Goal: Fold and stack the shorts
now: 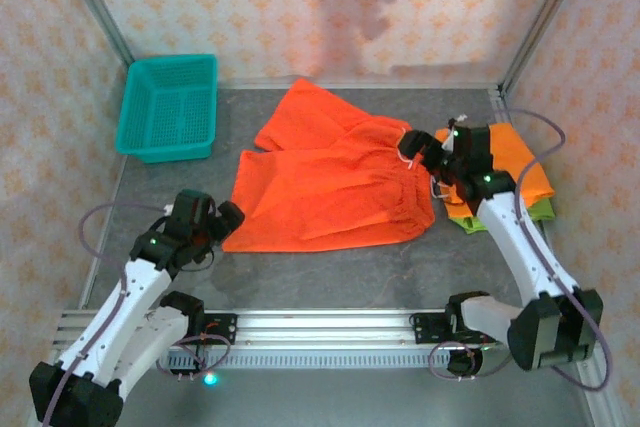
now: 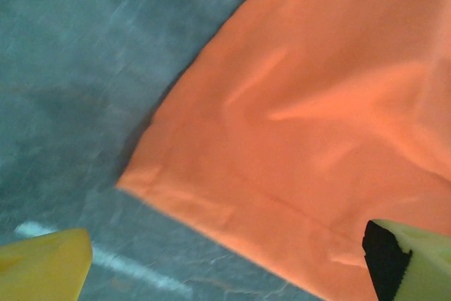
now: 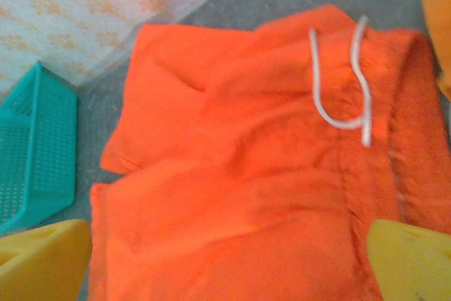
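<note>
The back leg [image 1: 308, 117] splays loose beyond the notch [image 1: 264, 150] between the legs, so it will dangle and trail along when I lift the orange shorts' front edge.
A pair of bright orange shorts [image 1: 330, 187] lies spread flat in the middle of the table, waistband to the right. Its white drawstring [image 3: 338, 96] curls on the waistband. My left gripper [image 1: 226, 219] hovers at the lower left hem corner [image 2: 211, 195], jaws open, yellow fingers [image 2: 42, 266] wide apart and holding nothing. My right gripper [image 1: 420, 153] is over the waistband end, open, with the orange cloth [image 3: 239, 174] below its fingertips [image 3: 412, 262]. At the right, behind the right arm, folded orange shorts [image 1: 520, 167] rest on lime green shorts [image 1: 542, 211].
A teal mesh basket [image 1: 168, 107] stands at the back left, also visible as the basket [image 3: 35, 153] in the right wrist view. Bare grey table [image 1: 330, 272] runs along the front. Patterned walls and metal posts enclose the table.
</note>
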Motion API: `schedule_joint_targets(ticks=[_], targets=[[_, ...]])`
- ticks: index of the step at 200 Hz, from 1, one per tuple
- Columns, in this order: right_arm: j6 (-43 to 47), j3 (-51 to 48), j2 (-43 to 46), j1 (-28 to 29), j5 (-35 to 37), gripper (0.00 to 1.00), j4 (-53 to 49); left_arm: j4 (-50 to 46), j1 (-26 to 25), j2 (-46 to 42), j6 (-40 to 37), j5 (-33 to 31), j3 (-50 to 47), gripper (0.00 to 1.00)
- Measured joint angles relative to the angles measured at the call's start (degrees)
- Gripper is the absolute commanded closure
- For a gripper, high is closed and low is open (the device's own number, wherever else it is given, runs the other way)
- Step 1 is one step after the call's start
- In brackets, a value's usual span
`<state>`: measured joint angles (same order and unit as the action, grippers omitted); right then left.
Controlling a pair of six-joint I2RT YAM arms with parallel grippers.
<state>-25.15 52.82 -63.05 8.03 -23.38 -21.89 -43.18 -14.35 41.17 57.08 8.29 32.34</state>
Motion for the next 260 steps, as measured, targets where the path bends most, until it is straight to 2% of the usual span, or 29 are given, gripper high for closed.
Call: schedule_joint_targets(ticks=[53,104,157,189,245,260], targets=[[-2.58,-9.40,8.83,0.00,0.74,0.00,-1.38,-0.92,-0.31,-0.20,5.99,0.09,-5.25,0.34],[-2.97,-9.97,12.35,0.00,1.55,0.00,-3.82,3.85,-0.31,7.45,7.10,0.20,-7.76,0.45],[-3.82,-11.41,13.09,0.00,1.73,0.00,-4.61,9.84,-0.31,13.94,6.78,-0.87,-8.20,0.46],[-4.35,-11.96,13.09,0.00,1.73,0.00,-4.90,11.69,-0.31,18.82,5.27,-1.29,-7.58,0.54],[-4.74,-12.55,13.09,0.00,1.73,0.00,-5.14,8.50,-0.31,24.39,2.25,-1.97,-4.46,0.73],[-4.87,-13.11,13.09,0.00,1.73,0.00,-5.16,7.02,-0.31,26.29,1.22,-1.99,-3.02,0.75]])
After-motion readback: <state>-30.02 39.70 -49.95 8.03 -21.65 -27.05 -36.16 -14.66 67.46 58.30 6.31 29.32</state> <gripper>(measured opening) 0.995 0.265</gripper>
